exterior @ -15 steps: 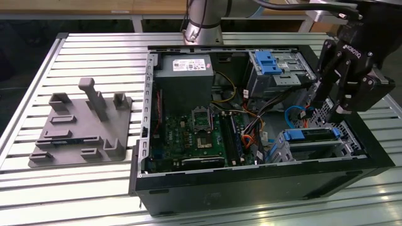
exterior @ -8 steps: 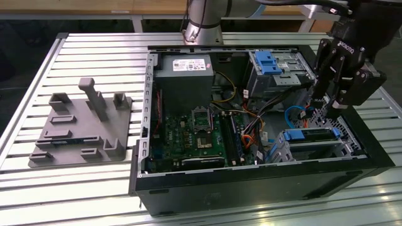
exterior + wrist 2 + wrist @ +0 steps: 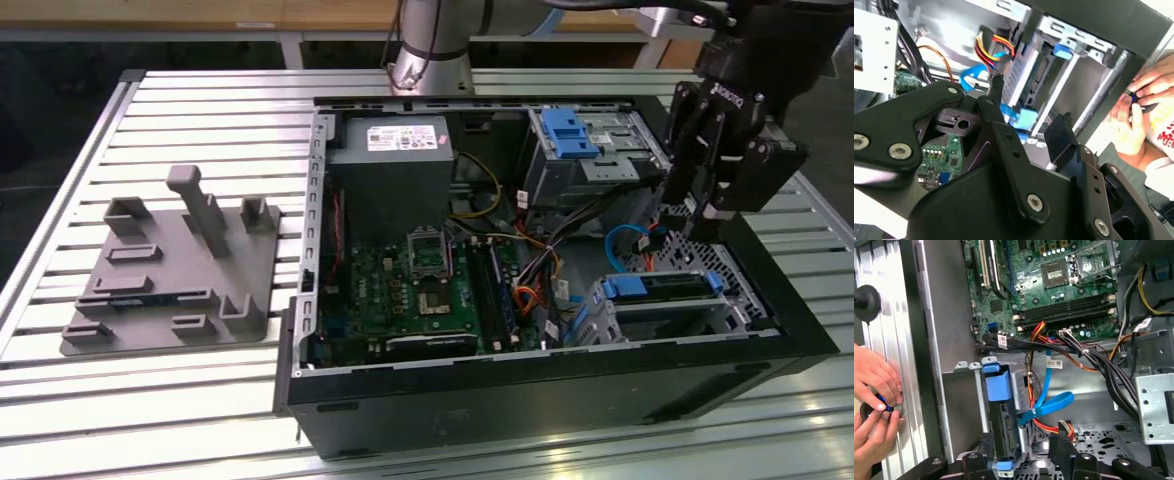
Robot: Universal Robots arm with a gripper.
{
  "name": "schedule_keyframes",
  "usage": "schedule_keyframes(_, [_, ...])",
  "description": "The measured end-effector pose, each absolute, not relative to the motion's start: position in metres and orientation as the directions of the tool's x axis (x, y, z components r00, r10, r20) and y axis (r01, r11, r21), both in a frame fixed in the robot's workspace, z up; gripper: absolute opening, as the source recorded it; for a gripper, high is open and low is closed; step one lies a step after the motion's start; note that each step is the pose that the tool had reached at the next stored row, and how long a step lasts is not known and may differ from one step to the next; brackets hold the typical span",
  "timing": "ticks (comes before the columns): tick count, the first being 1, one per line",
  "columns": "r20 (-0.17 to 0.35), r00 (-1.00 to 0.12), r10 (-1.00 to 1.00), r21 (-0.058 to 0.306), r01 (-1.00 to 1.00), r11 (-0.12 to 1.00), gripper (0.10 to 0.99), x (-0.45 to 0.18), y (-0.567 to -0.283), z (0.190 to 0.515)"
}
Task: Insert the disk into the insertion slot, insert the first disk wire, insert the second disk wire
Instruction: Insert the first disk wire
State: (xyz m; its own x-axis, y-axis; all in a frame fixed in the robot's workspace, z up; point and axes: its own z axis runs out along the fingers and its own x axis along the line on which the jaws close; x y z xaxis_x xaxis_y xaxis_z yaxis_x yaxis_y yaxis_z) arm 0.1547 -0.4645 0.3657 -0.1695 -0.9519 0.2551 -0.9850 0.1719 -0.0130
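The red-yellow-black wire bundle [image 3: 1031,392] bows in a loose loop [image 3: 1048,427], so the bundle will trail along when I carry the black connector to the disk.
The disk [image 3: 661,287], in its bright blue carrier [image 3: 996,385], sits inside the insertion slot [image 3: 731,308], a perforated silver cage at the case's corner on the exterior view's right. My gripper [image 3: 697,215] hangs open just above the cage's wire end, with nothing between its fingers. In both wrist views the black fingertips [image 3: 986,442] straddle the disk's rear edge. A flat blue wire [image 3: 1051,402] loops down to that edge, and its connector [image 3: 1024,120] lies against the disk [image 3: 1040,82]. I cannot tell whether it is seated. A red-yellow-black wire bundle [image 3: 1055,427] ends beside it.
A taller grey bay with a blue bracket [image 3: 567,135] stands behind the cage. The motherboard [image 3: 420,290] and loose cables fill the case's middle. A grey fixture plate [image 3: 167,270] lies on the slatted table. A person's hands [image 3: 874,400] hold a small object just outside the case wall.
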Motion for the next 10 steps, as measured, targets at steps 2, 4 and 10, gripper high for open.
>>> schedule_keyframes(2, [0.255, -0.170, -0.952, -0.013, -0.985, 0.173, 0.612, 0.157, -0.461, 0.363])
schedule_keyframes(4, [0.257, -0.170, -0.951, -0.013, -0.985, 0.173, 0.612, 0.161, -0.456, 0.361])
schedule_keyframes(10, [0.287, -0.166, -0.943, -0.006, -0.985, 0.172, 0.533, 0.164, -0.449, 0.357])
